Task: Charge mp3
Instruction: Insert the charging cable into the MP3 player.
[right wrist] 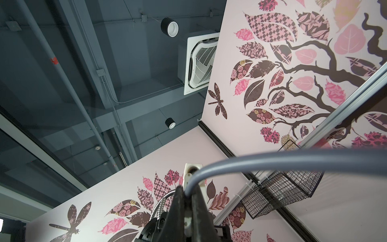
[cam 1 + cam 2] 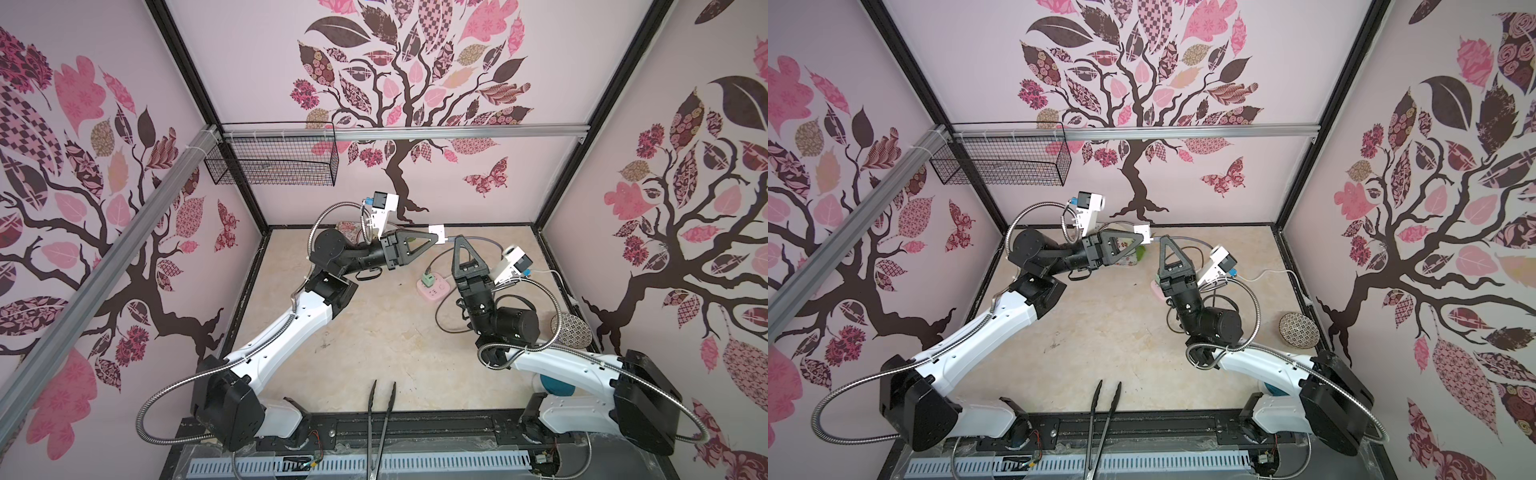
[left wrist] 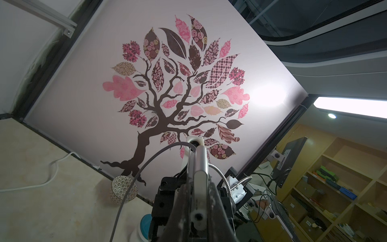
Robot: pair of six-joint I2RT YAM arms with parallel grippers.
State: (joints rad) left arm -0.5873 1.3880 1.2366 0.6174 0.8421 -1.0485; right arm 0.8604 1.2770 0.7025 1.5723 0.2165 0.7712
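The cable's end is lined up with the mp3's edge, so I keep pushing with my right gripper until the cable's end sits in the mp3, then let go.
The mp3, a small silver-white square, hangs in the air over the back of the table, and my left gripper is shut on it. In the left wrist view the mp3 shows edge-on, sticking out past the left gripper. My right gripper is shut on the end of the grey cable, its tip right beside the mp3. I cannot tell whether the cable's end is in the mp3. The cable runs down to the mint-green charger plug in the pink power strip.
Black tongs lie at the front edge. A patterned bowl stands by the right wall, with a teal-topped object under the right arm. A wire basket hangs on the back rail. A white cord trails to the right wall.
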